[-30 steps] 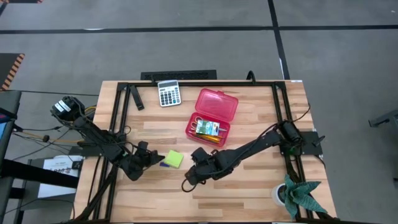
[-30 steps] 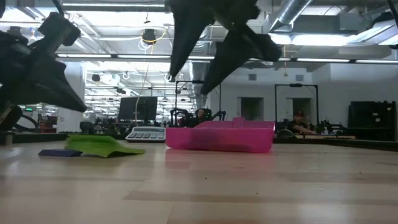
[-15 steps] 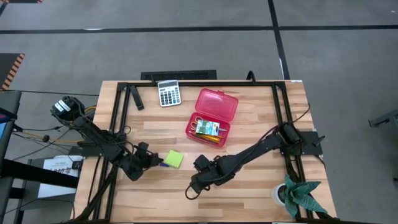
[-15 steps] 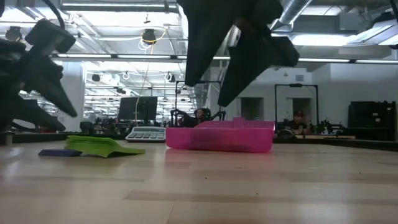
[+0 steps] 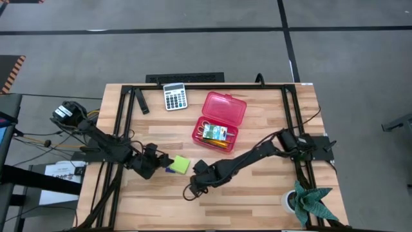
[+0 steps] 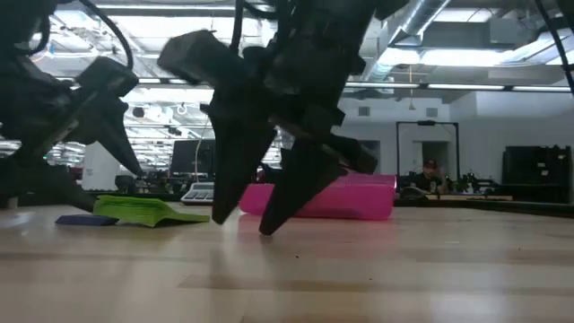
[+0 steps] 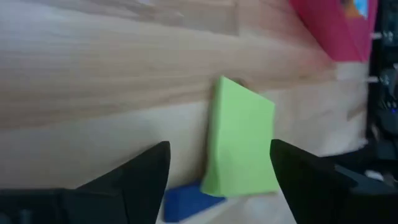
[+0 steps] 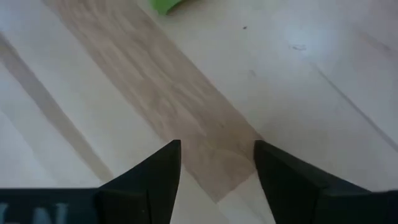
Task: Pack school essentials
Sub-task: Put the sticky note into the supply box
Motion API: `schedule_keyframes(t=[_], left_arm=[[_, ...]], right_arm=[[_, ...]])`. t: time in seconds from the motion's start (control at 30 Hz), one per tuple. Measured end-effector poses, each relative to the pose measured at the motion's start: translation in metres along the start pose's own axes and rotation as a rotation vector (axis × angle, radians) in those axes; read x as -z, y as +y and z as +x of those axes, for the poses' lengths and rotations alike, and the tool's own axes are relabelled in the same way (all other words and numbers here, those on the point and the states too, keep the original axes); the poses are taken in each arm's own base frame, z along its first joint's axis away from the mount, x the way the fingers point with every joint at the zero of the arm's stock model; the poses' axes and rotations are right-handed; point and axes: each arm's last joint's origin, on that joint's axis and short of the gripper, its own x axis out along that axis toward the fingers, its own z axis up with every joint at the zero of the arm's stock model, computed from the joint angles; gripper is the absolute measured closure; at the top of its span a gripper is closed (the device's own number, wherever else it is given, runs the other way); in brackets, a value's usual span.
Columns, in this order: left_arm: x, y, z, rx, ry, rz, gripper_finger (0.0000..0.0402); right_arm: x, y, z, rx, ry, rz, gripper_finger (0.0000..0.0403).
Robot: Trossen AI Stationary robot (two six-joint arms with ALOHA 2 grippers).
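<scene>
The lime-green pad lies flat with an end of the pad on the dark blue item (image 6: 88,218), so my right gripper should brace the pad's opposite edge (image 6: 197,217) before my left gripper closes.
The lime-green sticky-note pad (image 5: 180,165) lies flat on the table, left of centre, with a small dark blue item (image 5: 170,170) at its near-left edge. My left gripper (image 5: 159,165) is open just left of the pad. In the left wrist view (image 7: 219,149) its fingers stand to either side of the pad (image 7: 242,146), apart from it. My right gripper (image 5: 189,192) is open and points down at bare wood, low over the table (image 6: 240,222). The open red case (image 5: 219,122) holds a green-blue carton (image 5: 215,133) and other stationery.
A grey-white calculator (image 5: 174,96) lies at the far edge, left of the case's lid. A potted plant (image 5: 308,201) stands at the near right corner. Black frame rails (image 5: 288,103) run along the table's sides. Bare wood spreads across the near middle.
My left gripper has opened wide and edged toward the table's right, closer to the sticky-note pad. My right gripper has come down from well above the table until it is low over the wood, staying open. The pad and the blue item have not moved.
</scene>
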Motion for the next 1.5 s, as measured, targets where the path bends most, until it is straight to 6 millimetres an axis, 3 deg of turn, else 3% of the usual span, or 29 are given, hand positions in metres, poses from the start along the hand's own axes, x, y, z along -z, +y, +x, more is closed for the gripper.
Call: schedule_keyframes(t=[0.57, 0.97, 1.5], left_arm=[[-0.008, -0.009, 0.006, 0.016, 0.053, 0.064, 0.0168], [-0.006, -0.008, 0.006, -0.006, 0.1, 0.06, 0.0168], [-0.006, -0.006, 0.006, -0.032, 0.132, 0.08, 0.0168]], right_arm=[[-0.053, -0.023, 0.015, 0.006, -0.111, -0.004, 0.017], [-0.057, -0.02, 0.026, -0.034, -0.166, -0.007, 0.0171], [-0.079, -0.018, 0.028, -0.148, -0.258, 0.037, 0.0171]])
